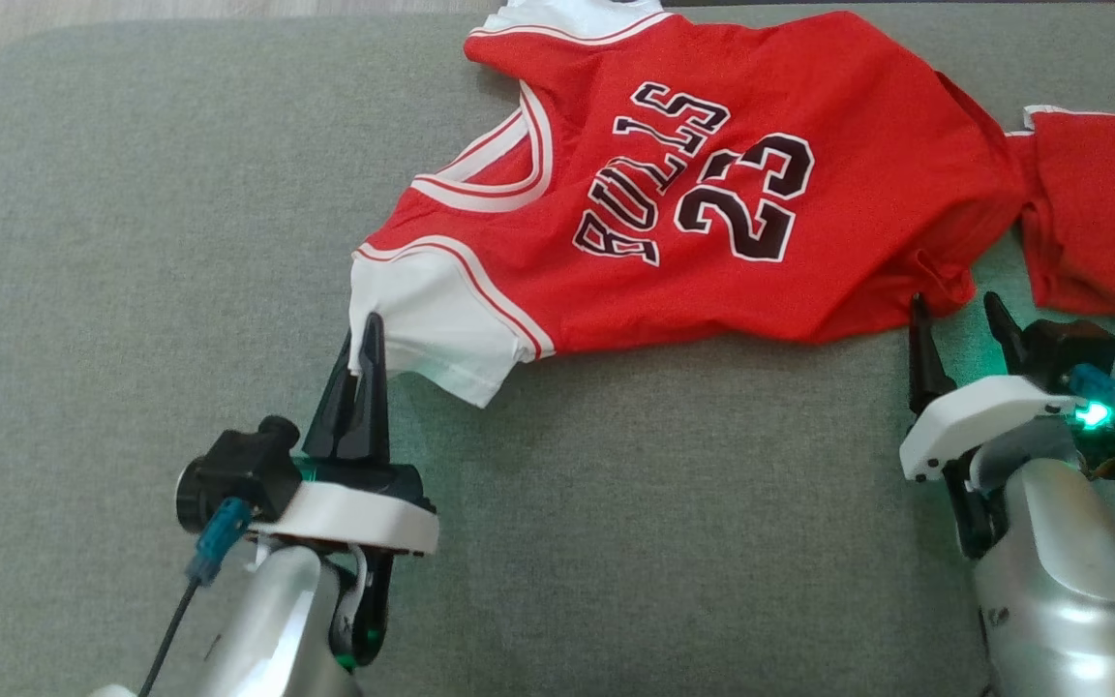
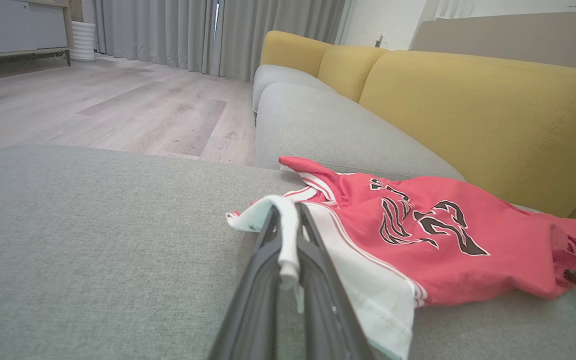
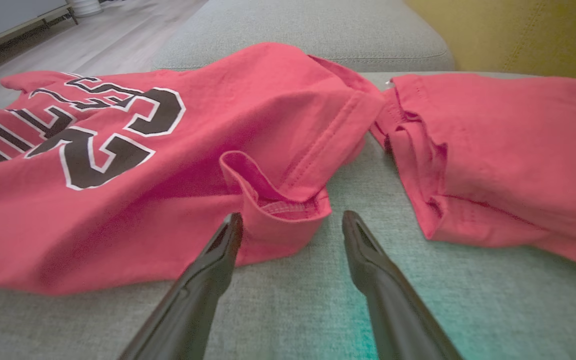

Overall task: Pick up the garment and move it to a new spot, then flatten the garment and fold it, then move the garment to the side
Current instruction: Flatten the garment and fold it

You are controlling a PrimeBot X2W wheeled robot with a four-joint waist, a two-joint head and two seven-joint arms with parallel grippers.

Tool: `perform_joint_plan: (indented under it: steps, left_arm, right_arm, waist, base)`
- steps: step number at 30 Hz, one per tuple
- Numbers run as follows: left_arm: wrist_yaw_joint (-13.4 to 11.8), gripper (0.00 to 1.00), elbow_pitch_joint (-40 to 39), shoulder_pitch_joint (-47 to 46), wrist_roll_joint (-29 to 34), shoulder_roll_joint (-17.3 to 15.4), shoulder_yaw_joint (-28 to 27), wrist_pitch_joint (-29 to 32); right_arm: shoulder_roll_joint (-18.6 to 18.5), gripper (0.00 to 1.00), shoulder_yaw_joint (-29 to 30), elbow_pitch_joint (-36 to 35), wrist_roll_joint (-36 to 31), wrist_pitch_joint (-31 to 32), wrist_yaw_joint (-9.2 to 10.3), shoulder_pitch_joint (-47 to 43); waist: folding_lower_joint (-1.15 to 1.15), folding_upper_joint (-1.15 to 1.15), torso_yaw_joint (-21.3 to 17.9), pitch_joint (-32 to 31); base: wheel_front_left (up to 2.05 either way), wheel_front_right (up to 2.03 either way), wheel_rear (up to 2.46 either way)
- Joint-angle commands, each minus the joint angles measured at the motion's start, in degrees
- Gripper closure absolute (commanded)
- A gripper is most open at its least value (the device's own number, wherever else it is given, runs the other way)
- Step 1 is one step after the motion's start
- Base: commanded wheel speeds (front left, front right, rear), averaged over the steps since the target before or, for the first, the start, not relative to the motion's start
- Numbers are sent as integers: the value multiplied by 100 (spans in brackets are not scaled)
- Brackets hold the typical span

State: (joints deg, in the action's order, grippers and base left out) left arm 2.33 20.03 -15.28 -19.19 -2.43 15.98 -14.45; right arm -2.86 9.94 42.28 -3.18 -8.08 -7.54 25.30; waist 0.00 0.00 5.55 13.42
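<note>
The jersey's near side (image 1: pixel 693 335) will pull out straight when I lift it with both grippers, since loose creases (image 1: pixel 892 274) run into the bunched corner of the hem.
The garment (image 1: pixel 712 194) is a red jersey with white sleeves and black "BULLS 23" lettering, lying spread and a little rumpled on the grey cushion. My left gripper (image 1: pixel 364 334) is shut on the edge of its near white sleeve (image 2: pixel 288 235), and the cloth shows pinched between the two fingers (image 2: pixel 313 260). My right gripper (image 1: pixel 954 312) stands open at the jersey's near hem corner (image 3: pixel 278 215). That folded red corner lies between and just ahead of the two fingertips (image 3: pixel 228 235), and I cannot tell whether they touch it.
A second red piece of clothing (image 1: pixel 1099 203) lies to the right, close to the jersey's hem. The grey cushion (image 1: pixel 132 242) stretches wide on the left and front. Yellow sofa backrests (image 2: pixel 468 105) rise behind, with wooden floor (image 2: pixel 93 105) beyond the cushion's edge.
</note>
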Motion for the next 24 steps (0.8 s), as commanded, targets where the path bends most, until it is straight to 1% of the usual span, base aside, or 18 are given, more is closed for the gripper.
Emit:
perform_joint_plan:
  steps: [1, 7, 14, 15, 16, 17, 21, 24]
  left_arm:
    - [-10, 100, -176, -161, -25, -45, -136, -54]
    - [-16, 100, -169, -207, -50, -45, -86, -54]
    - [-20, 100, -135, -235, -57, -45, -79, -54]
    - [-22, 100, -136, -232, -58, -45, -88, -54]
    - [-26, 100, -141, -227, -59, -45, -100, -54]
    - [-30, 100, -146, -219, -59, -45, -116, -54]
    - [-36, 100, -159, -175, -35, -45, -215, -54]
    - [-25, 100, -207, -146, -17, -45, -372, -54]
  right_arm:
    - [-2, 0, -101, -52, 31, -101, 5, 225]
    - [-2, 0, 10, 317, 99, -221, 5, 468]
    - [-2, 0, -137, 660, 179, -385, 5, 612]
    - [-2, 3, -165, 706, 207, -403, 5, 622]
    - [-2, 41, -204, 753, 244, -419, 5, 634]
    - [-2, 100, -256, 793, 295, -439, 5, 649]
    - [-2, 100, -481, 834, 538, -528, 5, 690]
    - [-2, 100, -639, 694, 742, -590, 5, 684]
  waist:
    - [0, 0, 9, 18]
    - [0, 0, 50, 78]
    - [0, 0, 76, 82]
    - [0, 0, 68, 76]
    - [0, 0, 54, 68]
    - [0, 0, 34, 57]
    - [0, 0, -83, -15]
    - [0, 0, -178, -93]
  base:
    - [0, 0, 0]
    - [0, 0, 0]
    - [0, 0, 0]
    - [0, 0, 0]
    - [0, 0, 0]
    - [0, 0, 0]
    - [0, 0, 0]
    - [0, 0, 0]
